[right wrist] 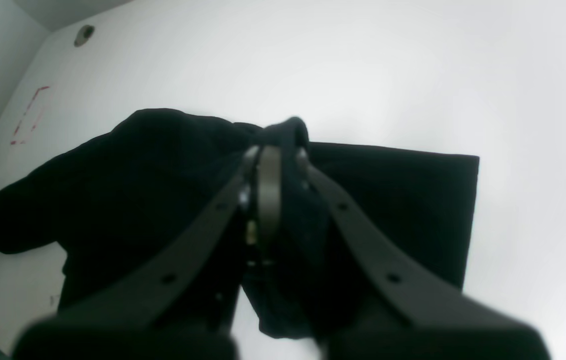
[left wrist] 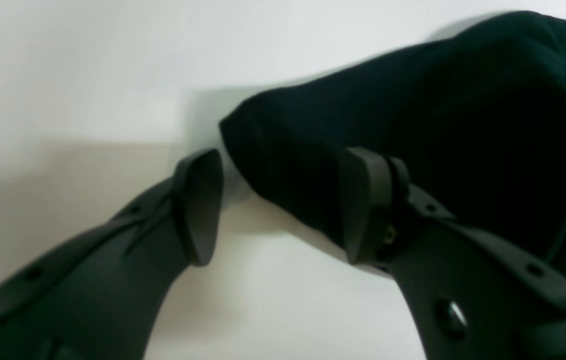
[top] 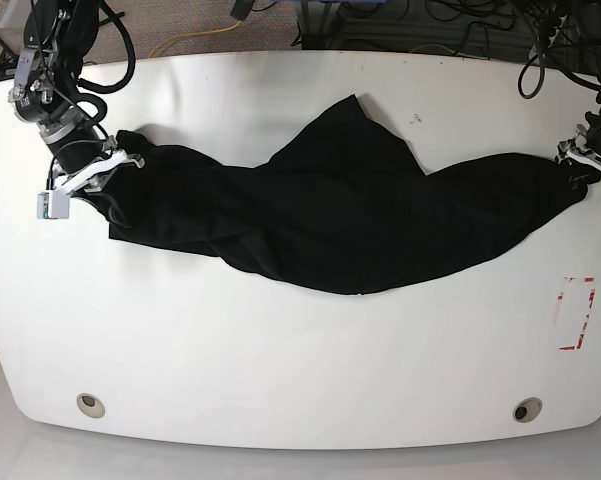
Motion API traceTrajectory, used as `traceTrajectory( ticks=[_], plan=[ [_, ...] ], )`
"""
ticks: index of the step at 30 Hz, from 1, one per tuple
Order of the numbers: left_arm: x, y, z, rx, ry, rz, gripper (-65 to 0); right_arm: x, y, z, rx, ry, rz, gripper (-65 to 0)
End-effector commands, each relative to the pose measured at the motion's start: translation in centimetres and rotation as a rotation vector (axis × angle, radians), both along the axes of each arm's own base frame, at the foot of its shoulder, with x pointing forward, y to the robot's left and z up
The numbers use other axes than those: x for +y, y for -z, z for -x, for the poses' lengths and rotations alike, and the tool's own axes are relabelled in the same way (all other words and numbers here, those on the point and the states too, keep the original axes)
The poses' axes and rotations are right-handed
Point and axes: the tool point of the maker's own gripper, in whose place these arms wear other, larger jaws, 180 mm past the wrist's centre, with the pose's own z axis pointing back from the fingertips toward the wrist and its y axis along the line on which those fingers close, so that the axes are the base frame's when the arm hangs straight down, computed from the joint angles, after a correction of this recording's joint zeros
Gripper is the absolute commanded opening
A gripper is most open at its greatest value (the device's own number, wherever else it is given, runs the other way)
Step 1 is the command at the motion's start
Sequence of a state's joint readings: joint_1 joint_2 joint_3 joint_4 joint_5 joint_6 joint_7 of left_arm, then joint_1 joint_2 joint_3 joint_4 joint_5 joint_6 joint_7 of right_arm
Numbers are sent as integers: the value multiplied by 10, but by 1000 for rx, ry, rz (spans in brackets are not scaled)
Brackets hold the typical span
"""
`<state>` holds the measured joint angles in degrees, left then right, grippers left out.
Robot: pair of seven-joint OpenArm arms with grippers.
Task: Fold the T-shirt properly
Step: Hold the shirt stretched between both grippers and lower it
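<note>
My left gripper should keep lowering and close on the T-shirt's rounded end: it lies between the open fingers, and my right gripper holds the opposite end.
The black T-shirt lies stretched sideways across the white table, bunched and creased, with one peak pointing to the far edge. At its left end in the base view, my right gripper is shut on a pinch of fabric; the right wrist view shows the T-shirt gathered between the closed right gripper. At the other end my left gripper stands open. In the left wrist view, a rounded end of the T-shirt lies partly between and behind the spread left gripper.
A red rectangle mark is on the table near the right edge, also seen as a red rectangle mark in the right wrist view. Two round holes sit near the front edge. Cables run behind the table's far edge.
</note>
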<state>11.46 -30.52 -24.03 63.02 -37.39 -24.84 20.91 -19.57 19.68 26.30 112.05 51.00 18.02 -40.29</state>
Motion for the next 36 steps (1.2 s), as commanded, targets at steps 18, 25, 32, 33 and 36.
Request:
traceTrajectory(
  ticks=[18, 25, 32, 33, 36],
  plan=[
    [-16, 5, -22, 22, 62, 7, -633, -2, -13, -1, -46, -2, 5, -650],
    [-26, -22, -39, -45, 113, -24, -650, -8, -22, -16, -80, 8, 10, -650],
    [-57, -75, -68, -128, 234, -89, -650, -33, -50, -51, -156, 19, 61, -650],
    [-58, -89, -77, -149, 238, -103, -650, -38, -55, -56, -164, 23, 71, -650],
    [-50, -126, -92, -177, 203, -140, -650, -54, -68, -73, -191, 41, 90, -650]
  ],
)
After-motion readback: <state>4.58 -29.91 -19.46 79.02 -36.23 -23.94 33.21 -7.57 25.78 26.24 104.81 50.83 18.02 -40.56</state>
